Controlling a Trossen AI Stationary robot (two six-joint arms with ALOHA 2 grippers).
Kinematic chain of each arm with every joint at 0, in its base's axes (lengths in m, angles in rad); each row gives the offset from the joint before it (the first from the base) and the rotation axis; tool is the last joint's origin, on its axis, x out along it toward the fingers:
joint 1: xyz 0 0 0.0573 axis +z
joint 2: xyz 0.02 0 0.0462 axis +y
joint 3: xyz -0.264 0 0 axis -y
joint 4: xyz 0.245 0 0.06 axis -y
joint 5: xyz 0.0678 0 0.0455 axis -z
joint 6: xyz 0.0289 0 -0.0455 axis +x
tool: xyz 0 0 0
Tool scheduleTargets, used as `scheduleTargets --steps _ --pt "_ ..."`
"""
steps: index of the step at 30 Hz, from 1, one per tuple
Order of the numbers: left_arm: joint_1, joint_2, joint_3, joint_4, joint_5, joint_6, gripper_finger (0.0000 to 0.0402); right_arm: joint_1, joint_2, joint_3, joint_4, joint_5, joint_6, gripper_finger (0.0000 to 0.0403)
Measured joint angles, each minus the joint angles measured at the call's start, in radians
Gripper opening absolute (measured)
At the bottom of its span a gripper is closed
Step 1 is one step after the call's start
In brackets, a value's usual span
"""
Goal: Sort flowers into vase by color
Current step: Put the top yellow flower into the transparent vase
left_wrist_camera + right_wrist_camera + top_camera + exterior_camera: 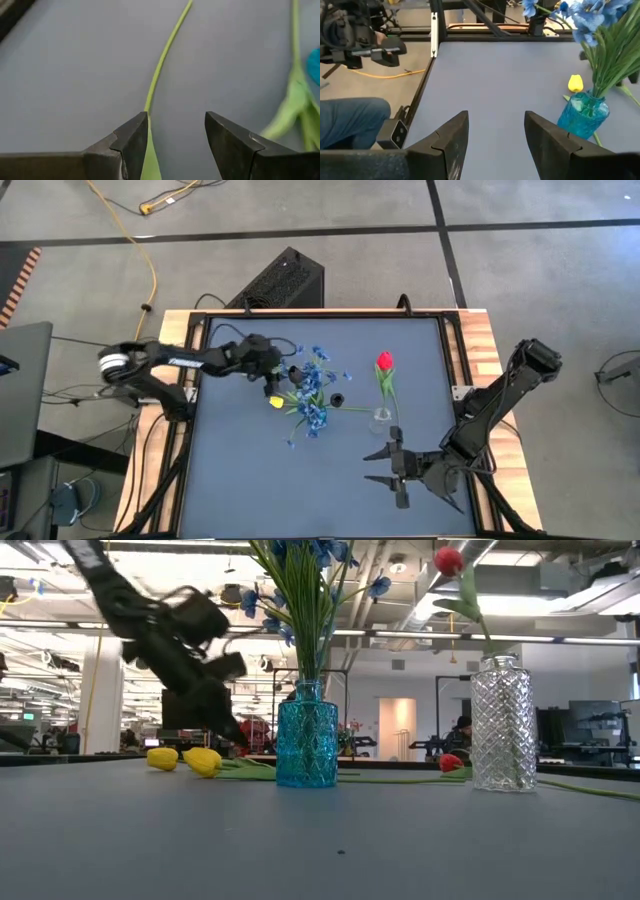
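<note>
The green stem runs lengthwise between the left gripper's open fingers, clear of the leafy neighbour, so the left gripper keeps going down and closes on that stem.
A blue glass vase holds the blue blossom sprays. To its right a clear glass vase holds one red tulip upright. Two yellow tulips lie on the table left of the blue vase, and a second red tulip lies flat behind the vases. My left gripper is open, low by the blue vase, its fingers on either side of a green stem that lies on the table. My right gripper waits open near the table's near right. My left gripper comes slanting down from the table's left with its fingers across the lying green stem. The stem runs close beside one finger. I cannot tell whether that finger touches it.
A small black object sits between the two vases. A black box stands beyond the far edge. Metal frame rails border the mat. A person's leg in jeans shows beside the table. Bare mat lies toward the near left.
</note>
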Motion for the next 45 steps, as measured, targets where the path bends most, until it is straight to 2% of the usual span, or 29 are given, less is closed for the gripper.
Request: scheduleTargets --steps 3,8,12,15,18,23,26,30,33,38,42,45 --pt "0.000 0.092 0.058 -0.002 0.000 0.019 0.0187 -0.001 0.001 0.000 -0.030 -0.011 0.001 0.0218" --pt "0.001 0.208 0.146 -0.040 -0.089 0.044 0.0187 -0.001 0.001 0.000 -0.052 -0.012 0.001 0.0218" --pt "0.011 0.266 0.206 -0.136 -0.145 0.047 0.0187 0.000 0.001 0.000 -0.052 -0.012 0.001 0.0218" --pt "0.026 0.282 0.238 -0.201 -0.133 0.029 0.0178 0.000 0.001 0.000 -0.058 -0.018 0.000 0.0218" --pt "0.035 0.278 0.259 -0.267 -0.092 0.022 0.0136 0.000 0.001 -0.001 -0.087 -0.019 0.001 0.0218" --pt "0.036 0.248 0.284 -0.396 -0.120 0.025 0.0020 0.000 0.001 -0.001 -0.103 -0.019 0.001 0.0218" --pt "0.035 0.193 0.280 -0.456 -0.188 0.012 0.0010 0.000 0.001 -0.001 -0.102 -0.019 0.001 0.0218" --pt "0.014 0.062 0.280 -0.505 -0.209 0.001 0.0003 0.000 0.001 -0.001 -0.099 -0.019 0.001 0.0218" --pt "-0.011 -0.064 0.280 -0.565 -0.238 -0.023 0.0003 -0.003 0.001 -0.002 -0.092 -0.013 0.001 0.0218" --pt "-0.071 -0.303 0.280 -0.628 -0.354 -0.062 0.0001 -0.029 0.001 -0.002 -0.088 -0.011 0.001 0.0218" --pt "-0.121 -0.483 0.280 -0.617 -0.435 -0.136 0.0001 -0.060 0.001 -0.002 -0.079 -0.011 0.000 0.0218" --pt "-0.156 -0.602 0.280 -0.577 -0.456 -0.206 0.0001 -0.083 0.002 -0.002 -0.053 -0.011 -0.049 0.0218"
